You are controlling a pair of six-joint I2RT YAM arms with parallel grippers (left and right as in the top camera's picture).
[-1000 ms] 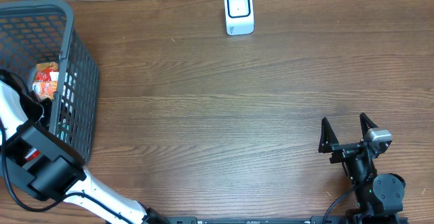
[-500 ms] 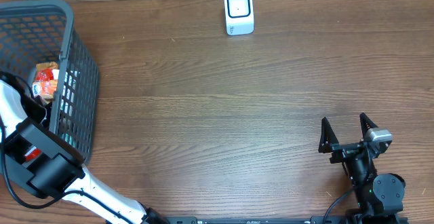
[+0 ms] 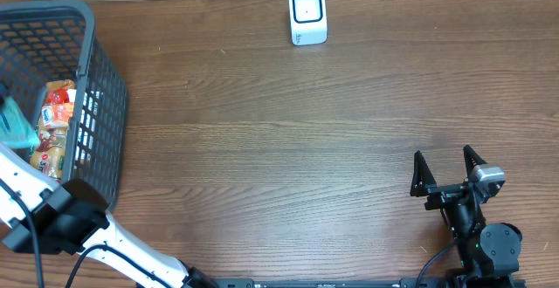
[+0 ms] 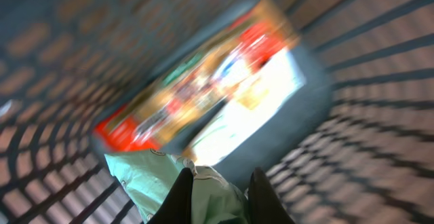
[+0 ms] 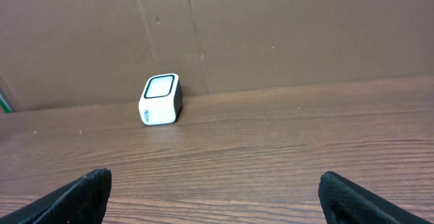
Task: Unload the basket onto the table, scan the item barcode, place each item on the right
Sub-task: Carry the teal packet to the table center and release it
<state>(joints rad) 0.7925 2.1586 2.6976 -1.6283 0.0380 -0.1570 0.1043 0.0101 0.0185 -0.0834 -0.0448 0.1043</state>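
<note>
I should go on moving my left gripper toward the open wood [image 3: 334, 137] facing the scanner before I let go of the pale green packet [image 3: 16, 129] there, since the packet is clear of the other items.
In the left wrist view my left gripper [image 4: 221, 198] is shut on a pale green packet [image 4: 152, 176], which bulges between the dark fingers [image 4: 179, 195] above the basket floor. From overhead the packet [image 3: 14, 123] is a blurred teal patch inside the grey basket [image 3: 98, 61] at the far left. Several colourful packets lie in the basket beneath it [image 4: 203, 81]. The white barcode scanner [image 3: 307, 15] stands at the table's back edge, also in the right wrist view [image 5: 161, 100]. My right gripper [image 3: 448, 173] rests open at the front right, nothing between its fingers [image 5: 217, 200].
The basket's mesh walls [image 4: 380, 61] close in around the left gripper on all sides. A brown cardboard wall [image 5: 271, 27] runs behind the scanner. Bare wood tabletop [image 3: 288, 148] stretches between the basket and the right arm.
The left gripper has shut on the green packet and risen with it inside the basket, uncovering more of the other packets. The right arm has not moved.
</note>
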